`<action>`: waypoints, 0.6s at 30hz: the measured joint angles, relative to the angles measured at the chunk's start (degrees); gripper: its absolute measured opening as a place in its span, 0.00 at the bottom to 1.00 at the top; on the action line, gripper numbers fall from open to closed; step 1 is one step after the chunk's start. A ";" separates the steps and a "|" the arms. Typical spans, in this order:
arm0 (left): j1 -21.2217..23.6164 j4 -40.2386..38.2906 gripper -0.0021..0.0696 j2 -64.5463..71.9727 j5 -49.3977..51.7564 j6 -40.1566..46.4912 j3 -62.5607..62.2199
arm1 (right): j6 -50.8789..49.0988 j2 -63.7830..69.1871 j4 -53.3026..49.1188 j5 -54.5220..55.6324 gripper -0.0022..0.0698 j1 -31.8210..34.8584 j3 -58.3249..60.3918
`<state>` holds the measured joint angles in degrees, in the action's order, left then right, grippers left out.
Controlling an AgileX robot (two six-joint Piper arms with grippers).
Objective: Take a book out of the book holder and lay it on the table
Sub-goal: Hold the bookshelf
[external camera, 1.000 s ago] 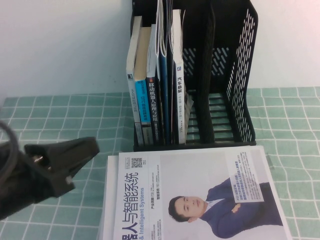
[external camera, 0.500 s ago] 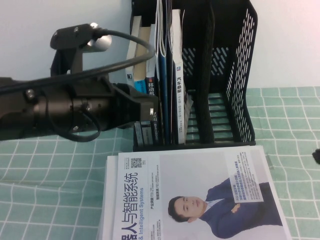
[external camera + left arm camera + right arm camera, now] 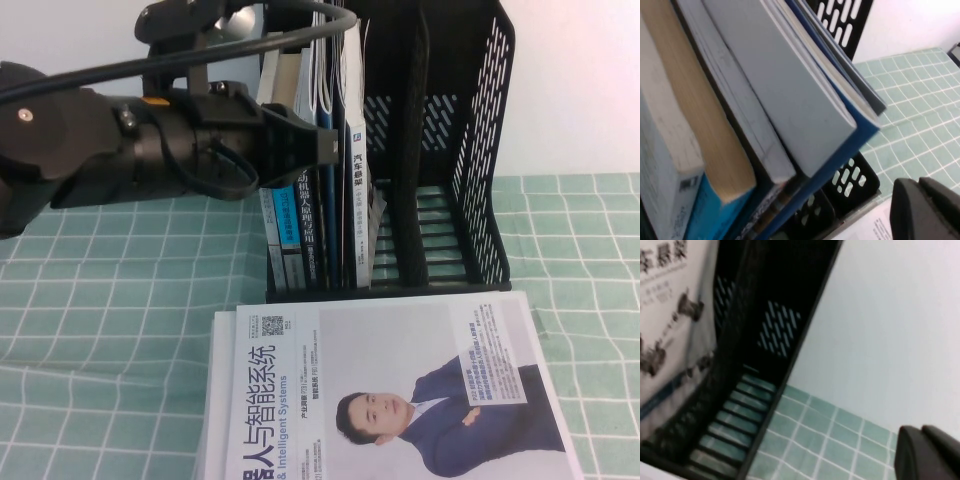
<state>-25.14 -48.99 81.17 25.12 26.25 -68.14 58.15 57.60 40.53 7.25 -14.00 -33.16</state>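
Note:
I should bring in my right gripper and tilt the end white book [image 3: 358,215] away from the others first, because the books' spines [image 3: 325,235] stand packed close together in front of my left gripper.
Several books [image 3: 345,100] stand upright in the left compartment of the black mesh book holder [image 3: 490,150]. My left arm reaches in from the left at the height of the books' upper halves, and my left gripper [image 3: 325,148] is right in front of their spines. In the left wrist view the books [image 3: 790,100] fill the frame close up, and the left gripper [image 3: 917,182] is shut and empty beside them, above the holder's wall [image 3: 845,185]. My right gripper [image 3: 921,429] is shut and empty, beside the holder's right side [image 3: 765,330]; it is out of the high view.
A large magazine [image 3: 390,390] with a man's portrait lies flat on the green checked tablecloth [image 3: 100,300] just in front of the holder. The holder's right compartment holds no books. A white wall stands behind.
My left arm has swung back and to the right from the front left, about level, to the upper part of the books' spines. A bit of the right arm at the right edge has left the high view.

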 joint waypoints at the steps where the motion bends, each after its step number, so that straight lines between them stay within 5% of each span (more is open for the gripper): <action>1: 0.00 0.00 0.03 0.43 -0.45 0.00 -0.11 | -1.60 0.00 -0.80 0.57 0.03 -1.58 -0.27; 9: -0.13 1.78 0.03 5.77 8.76 0.53 -4.82 | -13.38 2.82 -21.60 -9.63 0.03 -18.44 -5.82; 13: -0.26 4.35 0.03 8.68 9.08 -1.70 -5.96 | -12.93 8.61 -25.82 -18.11 0.03 -20.16 -6.95; 18: -0.26 7.68 0.03 9.88 4.27 -9.44 -6.00 | -15.73 14.02 -27.33 -14.37 0.03 -19.88 -7.08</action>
<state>-25.41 -41.31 91.06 29.39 16.80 -74.14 42.42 71.62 13.20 -7.12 -33.88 -40.24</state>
